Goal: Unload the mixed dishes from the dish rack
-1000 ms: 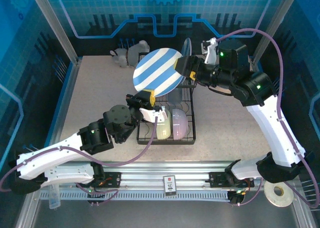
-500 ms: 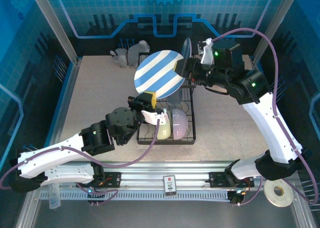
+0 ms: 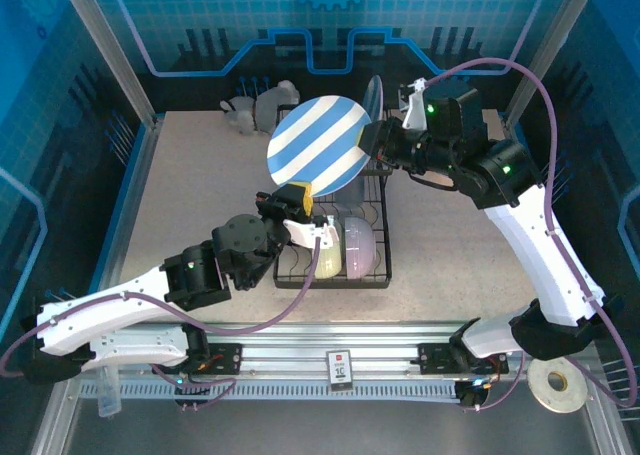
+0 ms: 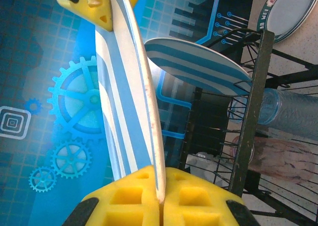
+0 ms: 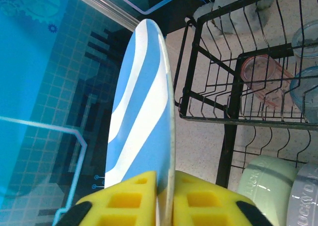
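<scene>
The striped plate's lower rim [image 3: 318, 192] is clamped in my left gripper, so that gripper should open and back away before my right gripper takes the plate to the white plate [image 4: 292, 9].
A blue-and-white striped plate [image 3: 315, 143] is held tilted in the air above the black wire dish rack [image 3: 372, 203]. My left gripper [image 3: 298, 193] is shut on its lower rim, and my right gripper [image 3: 372, 138] is shut on its right rim. The left wrist view has the plate [image 4: 124, 87] edge-on, pinched between the yellow pads [image 4: 134, 198]. In the right wrist view the rim [image 5: 144, 112] is likewise clamped by the pads [image 5: 208, 201]. A second striped plate [image 4: 198, 62] stands in the rack. A pale green bowl [image 3: 327, 255] and a lavender bowl [image 3: 358, 250] sit in the lower tier. A pink tumbler [image 5: 266, 79] and a blue-grey one [image 5: 308, 92] lie in the lower tier.
A grey plush animal stands at the back of the table, left of the rack. Blue enclosure walls [image 3: 90, 125] close in the sides and back. A roll of tape [image 3: 555, 385] lies beside the right arm's base.
My right gripper has moved in and shut on the plate's right rim. The left gripper has kept its grip on the lower rim, and the plate has barely shifted.
</scene>
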Action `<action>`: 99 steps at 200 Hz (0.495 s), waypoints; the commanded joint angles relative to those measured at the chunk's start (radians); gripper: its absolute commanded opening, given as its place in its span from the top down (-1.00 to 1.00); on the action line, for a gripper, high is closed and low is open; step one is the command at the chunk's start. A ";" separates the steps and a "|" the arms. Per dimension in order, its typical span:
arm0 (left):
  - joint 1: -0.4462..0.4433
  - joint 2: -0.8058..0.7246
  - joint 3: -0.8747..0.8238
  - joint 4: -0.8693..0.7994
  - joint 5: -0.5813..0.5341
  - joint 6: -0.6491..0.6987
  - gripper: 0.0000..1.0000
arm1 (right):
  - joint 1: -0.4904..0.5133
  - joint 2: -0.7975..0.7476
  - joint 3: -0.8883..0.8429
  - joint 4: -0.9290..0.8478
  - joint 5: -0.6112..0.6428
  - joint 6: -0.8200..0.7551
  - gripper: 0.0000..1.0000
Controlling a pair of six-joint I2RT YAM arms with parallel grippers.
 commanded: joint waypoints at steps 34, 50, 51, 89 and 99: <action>-0.009 -0.014 0.003 0.043 -0.011 0.000 0.92 | 0.023 -0.024 -0.007 0.035 -0.006 -0.011 1.00; -0.007 -0.019 0.007 0.042 -0.005 -0.005 0.44 | 0.023 -0.029 -0.010 0.046 0.001 -0.015 1.00; -0.007 -0.019 0.007 0.042 -0.004 -0.005 0.40 | 0.023 -0.030 -0.009 0.046 0.000 -0.015 1.00; -0.008 -0.029 -0.001 0.056 0.018 -0.015 -0.98 | 0.020 -0.031 0.004 0.039 0.016 -0.030 1.00; -0.007 -0.029 0.001 0.054 0.024 -0.024 -0.98 | 0.020 -0.033 0.000 0.042 0.016 -0.031 1.00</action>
